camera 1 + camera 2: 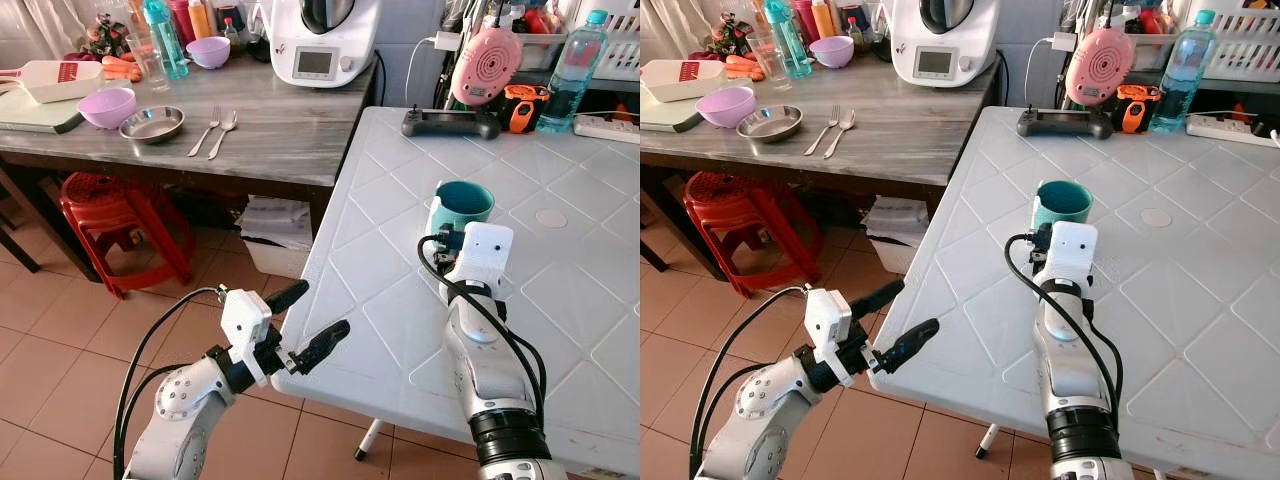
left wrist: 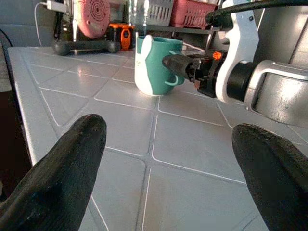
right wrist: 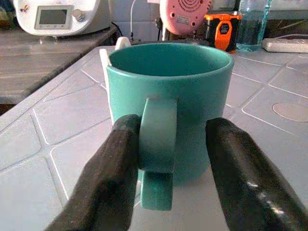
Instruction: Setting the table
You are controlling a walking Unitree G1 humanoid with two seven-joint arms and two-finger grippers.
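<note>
I expect the white side (image 1: 434,214) to ride along when I lift the teal mug, because it hugs the mug's side and pokes (image 3: 122,43) above the mug's rim.
A teal mug (image 1: 462,205) with a white side stands upright on the white tiled table (image 1: 570,300), its handle turned toward me. My right gripper (image 3: 173,126) is open, with one black finger on each side of the handle (image 3: 157,144). The left finger (image 3: 115,163) touches the handle; a gap shows before the other finger. My left gripper (image 1: 320,310) hangs open and holds nothing, in the air just off the table's near left edge. In the left wrist view it points across the table at the mug (image 2: 156,65).
A grey wooden counter (image 1: 290,130) at the back left carries a fork and spoon (image 1: 213,133), a steel dish (image 1: 151,124), purple bowls and a white kitchen machine (image 1: 322,40). A red stool (image 1: 120,215) stands below. A controller (image 1: 450,122) and water bottle (image 1: 574,72) sit at the table's far edge.
</note>
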